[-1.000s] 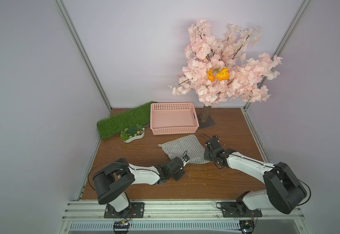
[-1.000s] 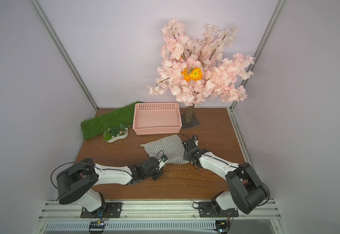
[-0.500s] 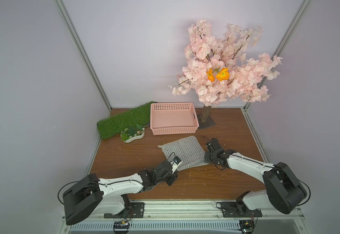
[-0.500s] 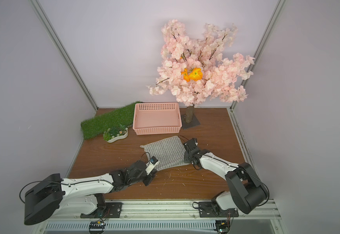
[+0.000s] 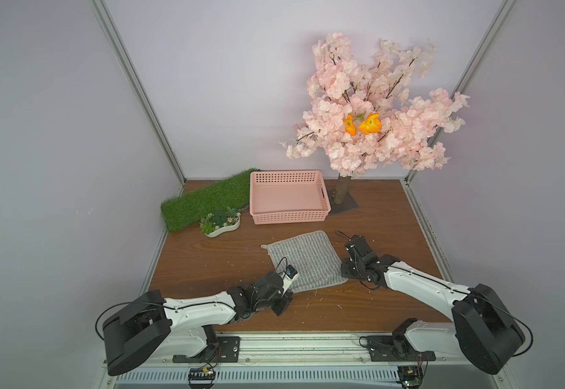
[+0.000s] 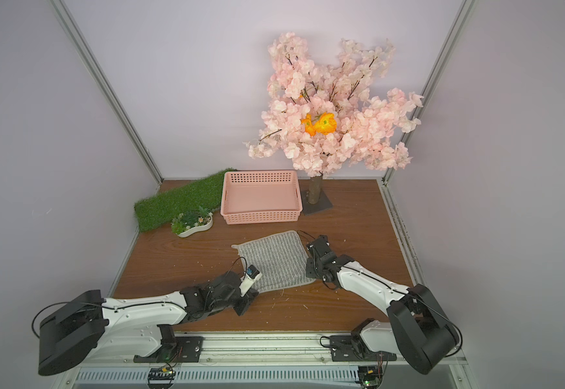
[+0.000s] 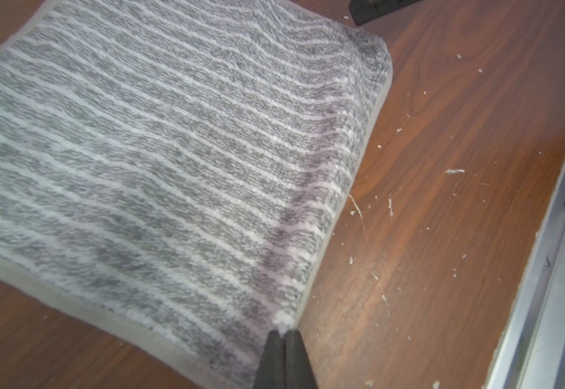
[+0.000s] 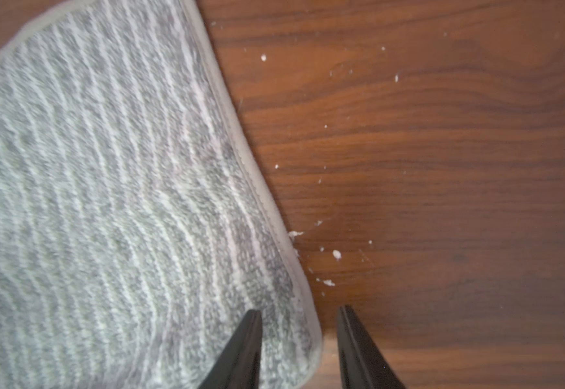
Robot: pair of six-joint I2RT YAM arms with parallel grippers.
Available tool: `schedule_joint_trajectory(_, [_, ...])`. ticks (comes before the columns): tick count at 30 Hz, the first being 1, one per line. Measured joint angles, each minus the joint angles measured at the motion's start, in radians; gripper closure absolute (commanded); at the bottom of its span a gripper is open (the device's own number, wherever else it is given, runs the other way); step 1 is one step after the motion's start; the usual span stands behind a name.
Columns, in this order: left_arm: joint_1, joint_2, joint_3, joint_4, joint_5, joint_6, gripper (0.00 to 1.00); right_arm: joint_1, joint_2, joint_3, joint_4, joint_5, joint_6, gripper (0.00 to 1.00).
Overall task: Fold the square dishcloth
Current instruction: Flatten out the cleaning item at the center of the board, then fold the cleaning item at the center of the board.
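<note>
The square dishcloth's far edge [image 5: 296,237] is lying crooked to the pink basket, so my left gripper and my right gripper should take the far corners [image 5: 267,247] and pull it square.
The square dishcloth [image 5: 304,259] [image 6: 276,261], grey with whitish stripes, lies spread flat on the wooden table in front of the pink basket. My left gripper [image 5: 289,292] [image 6: 256,290] is at its near left corner. In the left wrist view the gripper [image 7: 284,332] is shut, pinching a tuft at the edge of the cloth [image 7: 173,151]. My right gripper [image 5: 344,271] [image 6: 309,271] is at the near right corner. In the right wrist view this gripper [image 8: 299,311] is open, one of its fingers [image 8: 247,347] over the cloth [image 8: 106,202], the other over bare wood.
A pink basket [image 5: 289,217] stands behind the cloth, with a green grass mat [image 5: 207,200] and a small white dish of plants [image 5: 220,222] to its left. A pink blossom tree [image 5: 368,107] rises at the back right. The metal rail [image 7: 544,269] of the table's near edge is close.
My left gripper drew back toward the near edge with the cloth corner, and the cloth spread out flatter. My right gripper opened at the other near corner.
</note>
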Motion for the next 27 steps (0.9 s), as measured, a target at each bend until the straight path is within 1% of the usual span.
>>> schedule_joint_trajectory(1, [0.0,0.0,0.0,0.0,0.001,-0.004,0.69,0.0,0.006,0.019,-0.002,0.001,-0.008,0.61])
schedule_joint_trajectory(2, [0.0,0.0,0.0,-0.002,0.001,-0.008,0.59,0.0,0.016,0.043,0.0,0.002,-0.018,0.61])
schedule_joint_trajectory(4, [0.0,-0.006,0.001,-0.013,-0.005,-0.018,0.49,0.0,0.044,0.105,0.017,0.008,-0.047,0.61])
schedule_joint_trajectory(7, [0.0,-0.025,0.014,-0.034,-0.042,-0.051,0.48,0.0,0.094,0.184,0.058,0.016,-0.095,0.61])
schedule_joint_trajectory(10, [0.001,-0.042,0.068,-0.063,-0.124,-0.099,0.47,0.0,0.161,0.248,0.106,0.026,-0.146,0.6])
schedule_joint_trajectory(12, [0.019,-0.048,0.111,-0.069,-0.17,-0.137,0.46,0.0,0.211,0.283,0.137,0.039,-0.183,0.59])
schedule_joint_trajectory(15, [0.108,-0.048,0.168,-0.066,-0.211,-0.207,0.45,0.0,0.272,0.315,0.179,0.061,-0.24,0.59])
schedule_joint_trajectory(16, [0.144,-0.046,0.181,-0.066,-0.222,-0.229,0.42,0.0,0.29,0.323,0.192,0.066,-0.258,0.6])
schedule_joint_trajectory(17, [0.181,-0.041,0.193,-0.066,-0.233,-0.253,0.41,0.0,0.305,0.332,0.203,0.07,-0.273,0.6])
schedule_joint_trajectory(20, [0.276,-0.008,0.228,-0.08,-0.257,-0.323,0.41,-0.006,0.361,0.368,0.235,0.069,-0.313,0.6])
schedule_joint_trajectory(24, [0.348,0.064,0.284,-0.118,-0.288,-0.377,0.39,-0.018,0.427,0.409,0.276,0.05,-0.337,0.6])
schedule_joint_trajectory(27, [0.394,0.132,0.323,-0.131,-0.288,-0.399,0.39,-0.024,0.469,0.431,0.294,0.031,-0.343,0.6])
